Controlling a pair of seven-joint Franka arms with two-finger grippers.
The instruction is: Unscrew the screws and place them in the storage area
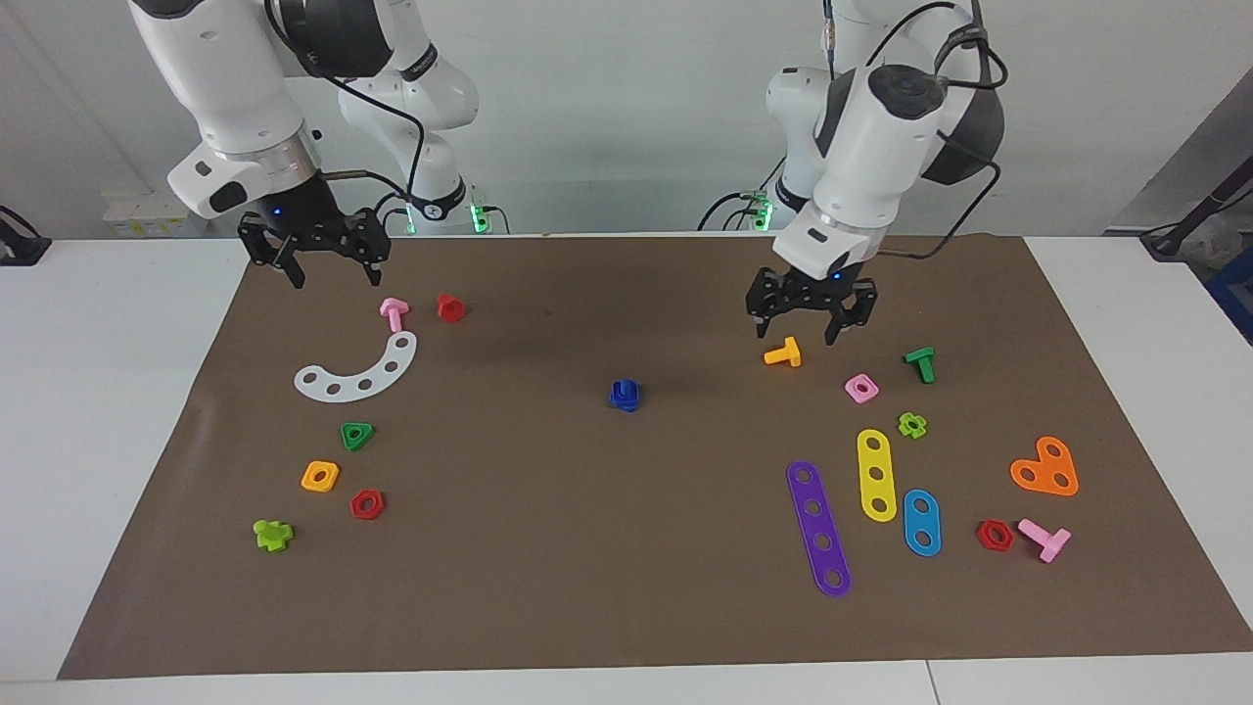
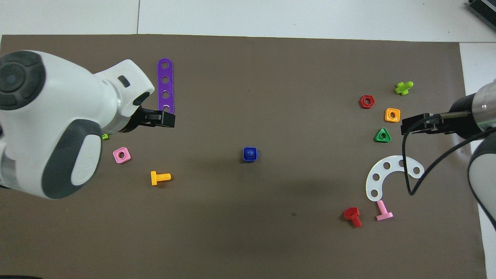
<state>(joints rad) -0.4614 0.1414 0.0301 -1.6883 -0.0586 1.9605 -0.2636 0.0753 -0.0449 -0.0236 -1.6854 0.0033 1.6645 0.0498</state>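
Note:
The screw's round end point(image 2: 250, 153) is showing in the top of the nut point(image 2: 250, 155). The nut will therefore come off when I unscrew it, and the dark-blue screw will stay behind.
The dark-blue screw point(image 1: 625, 395) with its nut threaded on lies alone in the middle of the brown mat point(image 1: 548, 548); it also shows in the overhead view point(image 2: 250, 154). My left gripper point(image 1: 796, 338) hangs open and empty above the mat, just beside the orange bolt point(image 1: 783, 353), well short of the blue screw. From above, the left gripper point(image 2: 167, 118) covers the end of the purple strip point(image 2: 165, 81). My right gripper point(image 1: 335, 280) waits open over the mat, near the edge at the right arm's end point(image 2: 410, 126). No marked storage area shows in either view.
At the left arm's end lie the pink nut point(image 1: 860, 388), green bolt point(image 1: 920, 363), yellow strip point(image 1: 876, 474), blue strip point(image 1: 921, 522) and orange heart plate point(image 1: 1045, 468). At the right arm's end lie the white arc point(image 1: 357, 372), pink bolt point(image 1: 394, 312), red bolt point(image 1: 450, 307) and several nuts.

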